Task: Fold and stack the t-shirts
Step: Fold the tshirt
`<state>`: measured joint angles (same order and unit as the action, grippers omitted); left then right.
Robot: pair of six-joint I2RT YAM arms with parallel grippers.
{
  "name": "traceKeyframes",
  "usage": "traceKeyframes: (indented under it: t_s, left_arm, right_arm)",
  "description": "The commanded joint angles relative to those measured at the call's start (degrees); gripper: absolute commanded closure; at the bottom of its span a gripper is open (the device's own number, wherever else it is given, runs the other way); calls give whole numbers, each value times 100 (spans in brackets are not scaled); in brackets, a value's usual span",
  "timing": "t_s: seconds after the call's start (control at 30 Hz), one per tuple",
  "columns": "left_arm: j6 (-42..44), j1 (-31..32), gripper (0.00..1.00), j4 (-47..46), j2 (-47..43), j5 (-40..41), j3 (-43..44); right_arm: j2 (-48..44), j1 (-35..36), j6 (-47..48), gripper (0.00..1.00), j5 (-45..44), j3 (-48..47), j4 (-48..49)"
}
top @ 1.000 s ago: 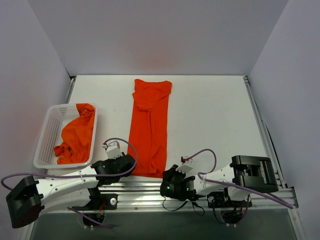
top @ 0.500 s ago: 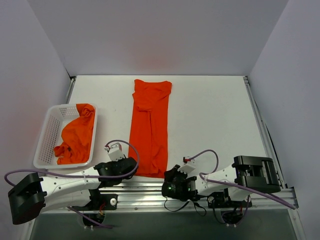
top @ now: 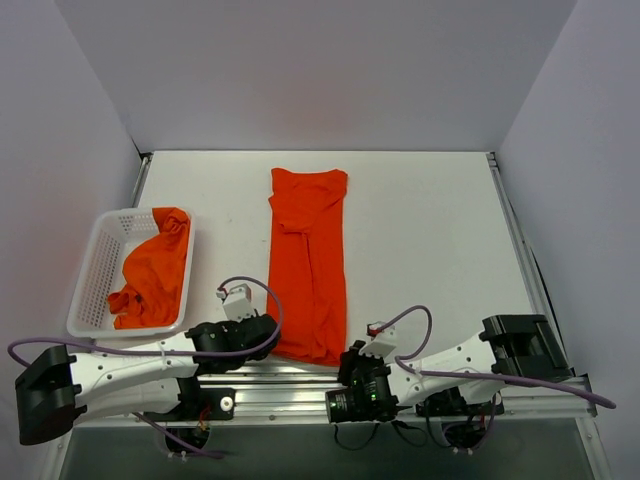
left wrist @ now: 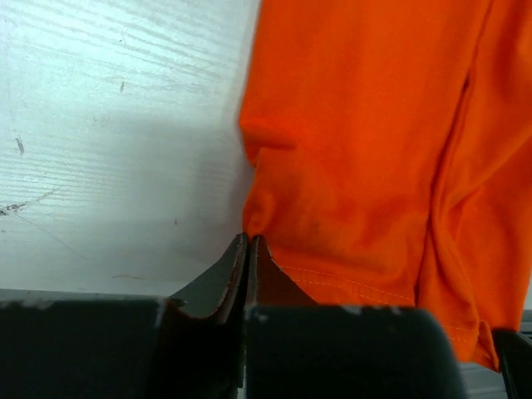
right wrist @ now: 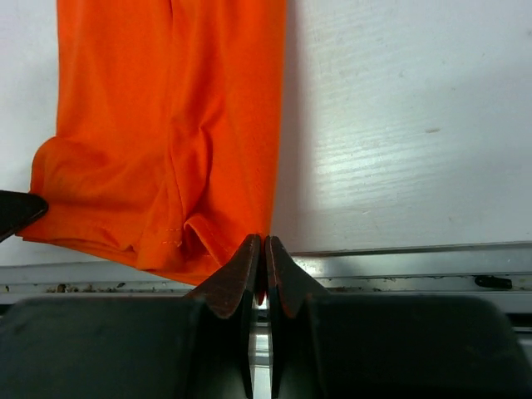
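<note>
My grippers are holding both hem corners [top: 333, 357] of the t-shirt's straight strip. My right gripper should keep moving its corner forward until it lies over the strip's middle [top: 318, 238].
One orange-red t-shirt [top: 308, 260] lies as a long narrow strip down the middle of the white table, its hem at the near edge. My left gripper [top: 272, 333] is shut on the hem's near left corner; in the left wrist view the cloth [left wrist: 374, 150] puckers into the tips of that gripper [left wrist: 249, 241]. My right gripper [top: 346, 352] is shut on the near right corner, and in the right wrist view a sliver of the orange fabric [right wrist: 166, 125] shows between that gripper's [right wrist: 260, 243] jaws. A second t-shirt [top: 152, 265] sits crumpled in the basket.
The white perforated basket [top: 95, 270] stands at the left edge of the table. A metal rail [top: 290, 378] runs along the near edge under both grippers. Grey walls close off the back and both sides.
The left gripper has shut on the hem corner. Both grippers have drawn back toward the near edge, and the shirt's near end has slid nearer and slightly to the right.
</note>
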<state>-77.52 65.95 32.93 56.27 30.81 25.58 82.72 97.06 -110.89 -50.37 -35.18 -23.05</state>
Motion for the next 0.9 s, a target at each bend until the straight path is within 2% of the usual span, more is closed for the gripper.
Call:
traceKeyframes:
  t_s: [0.0, 0.3, 0.43, 0.5, 0.57, 0.6, 0.7, 0.73, 0.77, 0.8, 0.83, 0.87]
  left_arm:
    - [122, 32, 98, 460, -300, 136, 429]
    - [429, -21, 98, 882, -319, 619, 1316]
    - [772, -179, 98, 803, -178, 769, 1712]
    - [1044, -311, 98, 602, -108, 822, 1879]
    - [1247, -434, 98, 382, -2, 848, 1959]
    - [1517, -626, 98, 111, 50, 831, 1994]
    - [2054, -1004, 98, -329, 226, 743, 2065]
    - [2161, -1092, 98, -618, 296, 664, 2073]
    - [2275, -1172, 98, -751, 332, 629, 2100]
    - [2476, -1312, 98, -1014, 358, 602, 2091]
    - [2539, -1383, 98, -1103, 428, 550, 2108]
    - [2653, -1453, 98, -1174, 472, 506, 2143]
  right_arm:
    - [-89, 59, -759, 100, -640, -366, -1570]
    - [-379, -143, -829, 100, -1326, -1052, -2757]
    - [-616, -581, -127, 100, -1598, -1289, -2705]
    - [-783, -749, 619, 100, -1835, -1447, -2530]
    - [-975, -1039, 1190, 100, -1958, -1544, -2153]
    - [-1055, -1135, 1941, 100, -2072, -1562, -1916]
    - [-1424, -1706, 3402, 100, -1960, -1475, -530]
    - [-1512, -1882, 4512, 100, -1820, -1318, 423]
    - [-1678, -2327, 5141, 100, -1592, -1220, 963]
    - [-1732, -2593, 5722, 100, -937, -1124, 1500]
    - [-1750, -2865, 6293, 100, -626, -1018, 2079]
    - [-1724, -3111, 6490, 100, -362, -1000, 2242]
